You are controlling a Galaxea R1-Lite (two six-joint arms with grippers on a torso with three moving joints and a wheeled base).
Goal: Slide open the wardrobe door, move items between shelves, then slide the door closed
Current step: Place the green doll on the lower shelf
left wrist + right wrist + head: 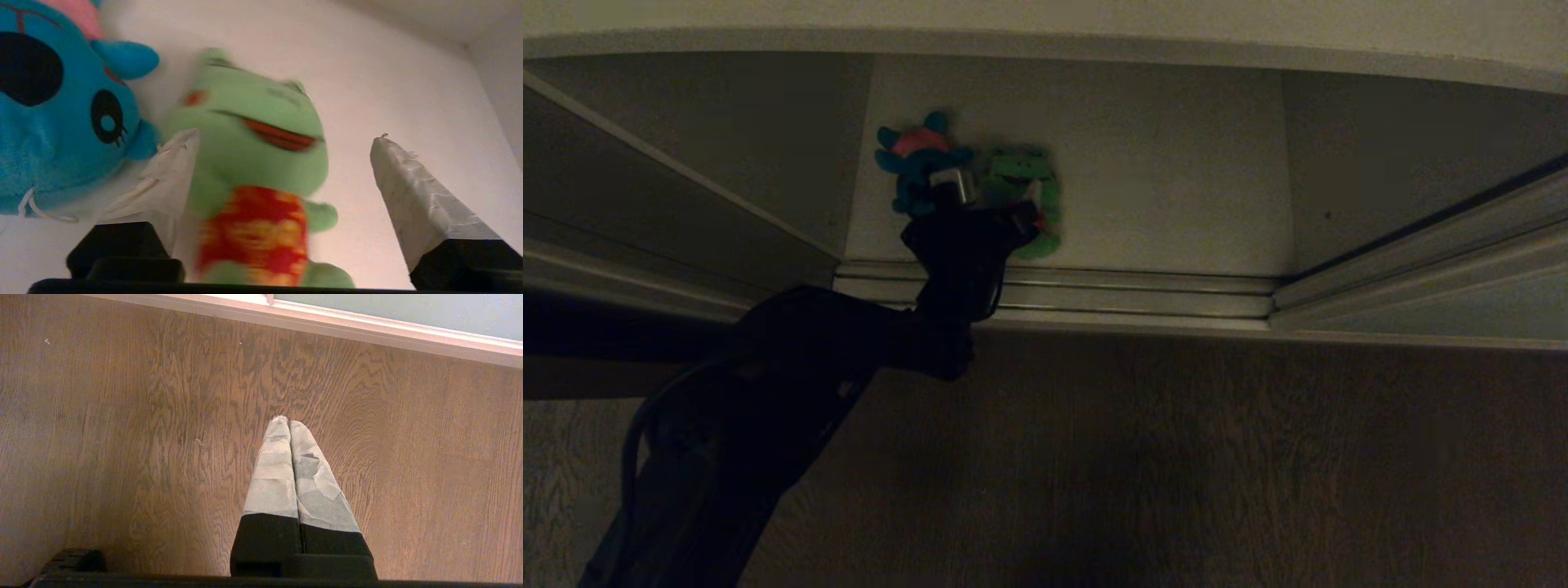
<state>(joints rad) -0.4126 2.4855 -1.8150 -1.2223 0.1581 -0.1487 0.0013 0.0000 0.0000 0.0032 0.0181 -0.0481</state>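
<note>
The green frog's feet end just behind the floor track. The sliding wardrobe door will slide past the frog when I push the door shut.
On the white shelf two plush items sit side by side: the blue creature with a pink top and the green frog in a red flowered shirt. My left gripper reaches in over the door track and stands open around the frog. One taped finger lies against the frog's side, between it and the blue creature. The other finger is well apart from the frog. My right gripper is shut and empty above the wooden floor. A pale grey-green sliding wardrobe door shows beyond it.
The double floor track runs along the front of the compartment. Shadowed wardrobe panels close in on the left and right. Bare shelf lies beside the frog. Wooden floor fills the foreground.
</note>
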